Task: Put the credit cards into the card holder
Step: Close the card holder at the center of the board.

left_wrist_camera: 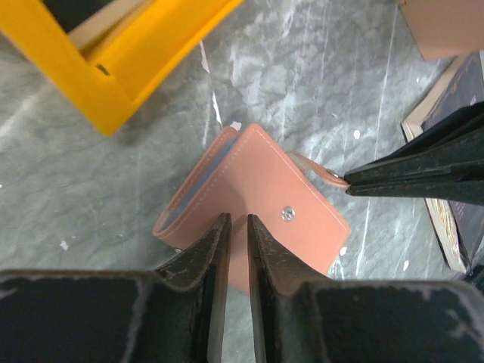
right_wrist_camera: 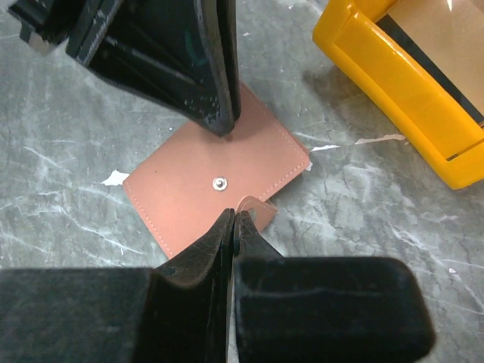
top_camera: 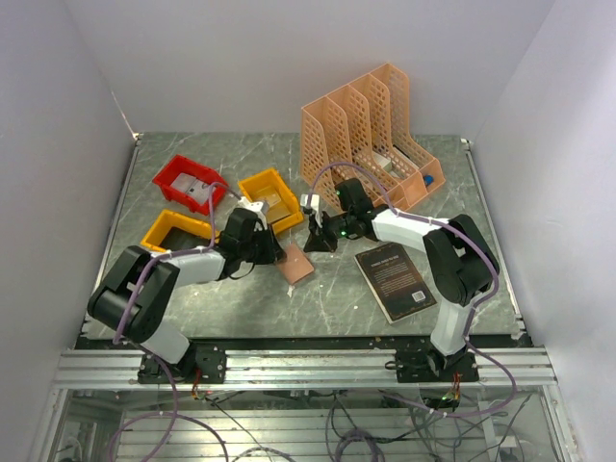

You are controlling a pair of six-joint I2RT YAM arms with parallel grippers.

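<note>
The card holder is crooked, with its strap tab (left_wrist_camera: 316, 168) pinched in my right gripper. Next, I let go of the tab and turn the card holder square (top_camera: 297, 266) first.
The salmon-pink card holder (top_camera: 296, 262) (left_wrist_camera: 265, 185) (right_wrist_camera: 204, 189) lies folded on the marble table between both arms, snap stud up and its strap tab (right_wrist_camera: 265, 208) undone. Pale blue-grey lining shows at its left edge in the left wrist view. My left gripper (left_wrist_camera: 238, 221) hovers over the holder's near corner, its jaws a narrow gap apart with nothing between them. My right gripper (right_wrist_camera: 233, 215) is shut, its tips pinching the end of the tab (left_wrist_camera: 321, 170). Pale flat items lie in the red bin (top_camera: 197, 186) and in the yellow bin (top_camera: 277, 204).
A yellow bin (top_camera: 270, 197) (left_wrist_camera: 132, 64) (right_wrist_camera: 401, 83) stands just behind the holder. A second yellow bin (top_camera: 178, 229) and the red bin (top_camera: 188, 181) are at the left. A black book (top_camera: 395, 279) lies to the right, and a peach lattice organizer (top_camera: 371, 135) stands at the back.
</note>
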